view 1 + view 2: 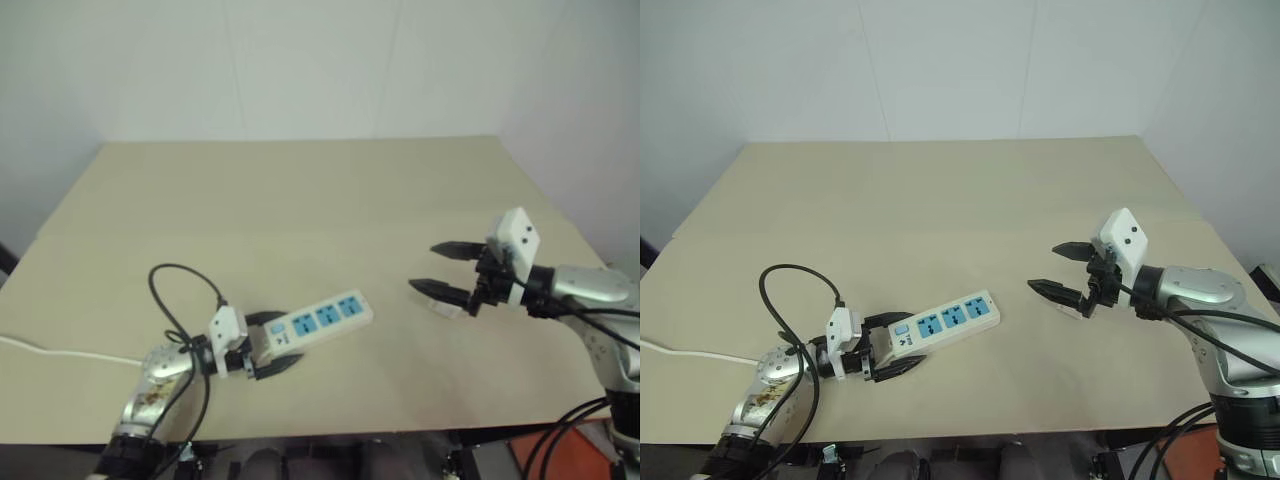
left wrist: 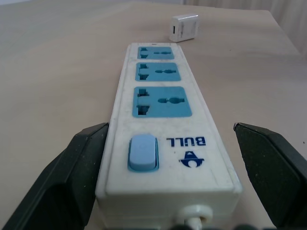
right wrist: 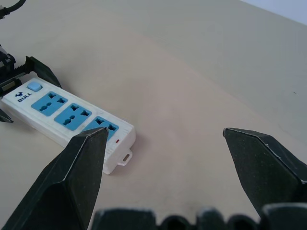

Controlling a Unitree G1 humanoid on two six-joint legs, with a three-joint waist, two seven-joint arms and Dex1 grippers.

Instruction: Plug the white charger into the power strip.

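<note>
The power strip [image 1: 318, 324] is lying flat and at an angle, with its far end free [image 1: 364, 306]. It will therefore swing around flat when I turn its switch end.
The power strip [image 1: 318, 322] lies flat near the table's front, its three blue sockets facing up. My left gripper [image 1: 272, 343] is open and level, its two black fingers either side of the strip's switch end [image 2: 143, 152]. One finger is close against the strip's side and the other stands apart. The white charger [image 2: 184, 27] sits on the table past the strip's far end. My right gripper [image 1: 424, 267] hovers open just above the charger [image 1: 445, 308], with nothing between its fingers. In the right wrist view the strip [image 3: 67, 115] lies ahead of the open fingers.
A thin white cord [image 1: 50, 350] runs off the table's left edge. A black cable [image 1: 170, 290] loops over the left arm. The beige table [image 1: 320, 200] spreads wide behind the strip, with a white wall beyond it.
</note>
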